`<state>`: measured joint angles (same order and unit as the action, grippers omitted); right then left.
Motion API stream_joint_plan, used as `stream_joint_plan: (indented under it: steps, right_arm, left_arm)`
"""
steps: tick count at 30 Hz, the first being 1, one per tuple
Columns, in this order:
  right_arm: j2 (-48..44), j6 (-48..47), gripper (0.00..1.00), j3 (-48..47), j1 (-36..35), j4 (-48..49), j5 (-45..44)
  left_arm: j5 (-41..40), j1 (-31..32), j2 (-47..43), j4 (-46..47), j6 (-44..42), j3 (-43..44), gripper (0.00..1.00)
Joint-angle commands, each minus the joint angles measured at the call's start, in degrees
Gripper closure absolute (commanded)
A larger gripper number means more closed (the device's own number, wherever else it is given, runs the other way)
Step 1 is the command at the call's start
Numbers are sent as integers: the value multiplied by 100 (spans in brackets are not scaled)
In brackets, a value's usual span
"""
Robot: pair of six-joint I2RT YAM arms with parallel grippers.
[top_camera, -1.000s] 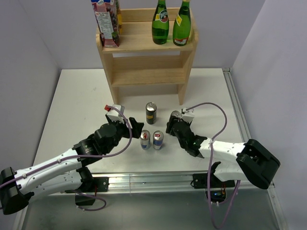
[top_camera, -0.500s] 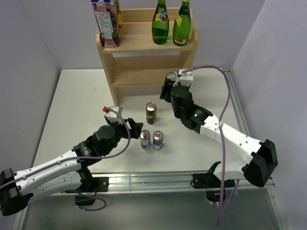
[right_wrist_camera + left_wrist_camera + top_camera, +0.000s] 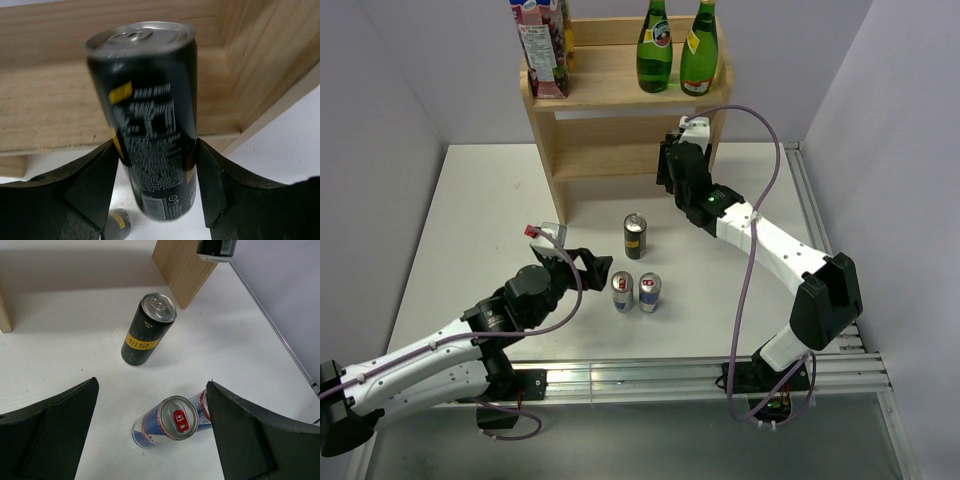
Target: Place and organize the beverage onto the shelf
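The black can is tilted, with its base (image 3: 167, 207) in front of the lower level's edge. Next, my right gripper lifts the can and straightens it before putting it on the level (image 3: 644, 160).
The light wood two-tier shelf (image 3: 620, 160) stands at the back of the table. My right gripper (image 3: 672, 168) is shut on a black can with yellow marks (image 3: 150, 125) and holds it upright at the right end of the lower tier (image 3: 50, 110), near the side panel. My left gripper (image 3: 582, 262) is open and empty, hovering just left of two blue-and-silver cans (image 3: 623, 291) (image 3: 649, 291). In the left wrist view the nearer can (image 3: 165, 422) lies between my open fingers. A second black can (image 3: 635, 236) stands on the table in front of the shelf.
Two green bottles (image 3: 655, 50) (image 3: 699, 52) and a juice carton (image 3: 542, 45) stand on the top tier. A metal rail (image 3: 815, 230) runs along the table's right edge. Grey walls close in on both sides.
My right arm has carried its black can from the table up and back to the shelf's lower tier. My left gripper has drawn back slightly to the left.
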<state>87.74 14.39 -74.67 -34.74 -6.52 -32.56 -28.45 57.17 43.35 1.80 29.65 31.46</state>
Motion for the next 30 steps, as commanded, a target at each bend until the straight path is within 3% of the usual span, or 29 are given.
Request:
stream_joint_plan:
  steps: [1, 13, 30]
  right_arm:
    - [-109, -104, 100, -688, 195, 512, -14]
    - [-626, -68, 100, -487, 231, 634, 39]
    - [-408, -709, 100, 445, 222, 2866, -181]
  left_arm:
    - [-161, 31, -187, -57, -29, 9, 5]
    - [-152, 31, 6, 92, -73, -26, 5]
    - [-170, 31, 235, 329, -108, -149, 5]
